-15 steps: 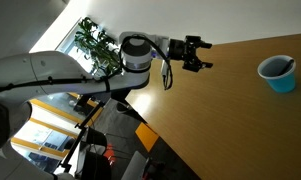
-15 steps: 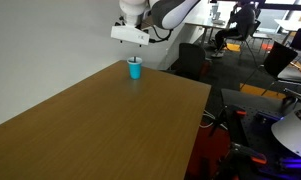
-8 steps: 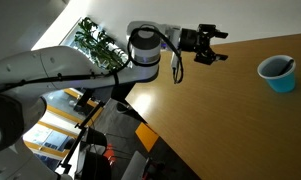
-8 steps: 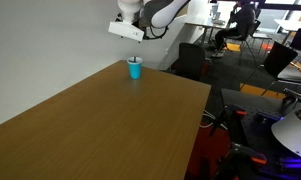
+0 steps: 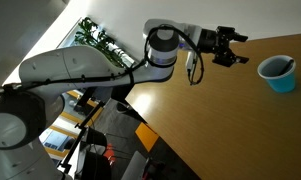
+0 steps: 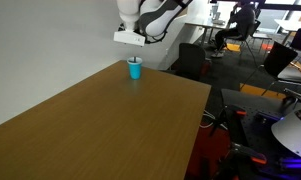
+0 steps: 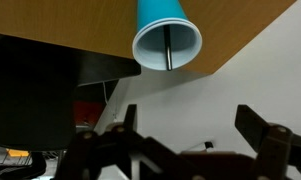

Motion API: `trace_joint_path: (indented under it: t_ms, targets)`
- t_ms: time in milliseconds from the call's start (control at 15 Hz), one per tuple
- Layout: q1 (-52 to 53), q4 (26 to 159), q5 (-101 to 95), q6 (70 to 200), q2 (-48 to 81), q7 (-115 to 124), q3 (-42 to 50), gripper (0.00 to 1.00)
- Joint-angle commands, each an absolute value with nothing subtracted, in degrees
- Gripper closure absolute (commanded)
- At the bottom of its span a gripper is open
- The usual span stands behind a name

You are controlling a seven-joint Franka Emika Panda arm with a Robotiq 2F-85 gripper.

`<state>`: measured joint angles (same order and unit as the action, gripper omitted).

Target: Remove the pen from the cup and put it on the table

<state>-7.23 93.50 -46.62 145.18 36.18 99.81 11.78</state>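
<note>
I should keep moving toward the cup's opening (image 5: 277, 67) until my gripper's open fingers can close around the pen, as the pen's loose end (image 7: 169, 65) faces the gap between them.
A light-blue cup (image 5: 278, 73) stands on the tan wooden table (image 5: 230, 120) near its edge. It also shows in an exterior view (image 6: 135, 69) and in the wrist view (image 7: 166, 38). A thin dark pen (image 7: 168, 48) stands inside the cup; it shows faintly as a dark stick at the rim (image 5: 290, 62). My gripper (image 5: 228, 46) is open and empty, in the air a short way from the cup. In the wrist view its two fingers (image 7: 190, 125) are spread wide, with the cup ahead of them.
A potted plant (image 5: 95, 38) stands beyond the table edge behind the arm. Office chairs (image 6: 195, 60) and desks stand past the far end of the table. The floor beside the table holds cables and equipment (image 6: 245, 135).
My gripper has moved through the air toward the cup, and the arm has swung with it. The cup and pen have not moved.
</note>
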Motion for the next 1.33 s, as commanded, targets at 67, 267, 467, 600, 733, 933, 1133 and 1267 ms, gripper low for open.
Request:
trace_joint_path:
  t_ms: [67,267,467,600,733,933,1133,1267]
  targets:
    - [-7.88,90.46,-40.59,146.25,39.28,89.72,12.84,0.0]
    - [-8.37,90.22,-35.19,146.44,39.93,84.12,13.05,0.0]
    - [-5.83,91.64,-31.57,146.53,39.6,81.73,15.74,0.0]
    - [-5.83,91.63,-29.88,146.67,39.62,79.18,15.86,0.0]
    - [-5.83,91.63,-29.85,146.69,39.62,79.09,15.86,0.0]
    - [-4.38,89.64,-28.24,145.82,41.45,79.48,17.82,0.0]
    - [-3.7,88.53,-26.34,145.63,42.85,78.98,18.94,0.0]
    - [-3.81,87.6,-24.99,145.5,43.77,78.23,19.12,0.18]
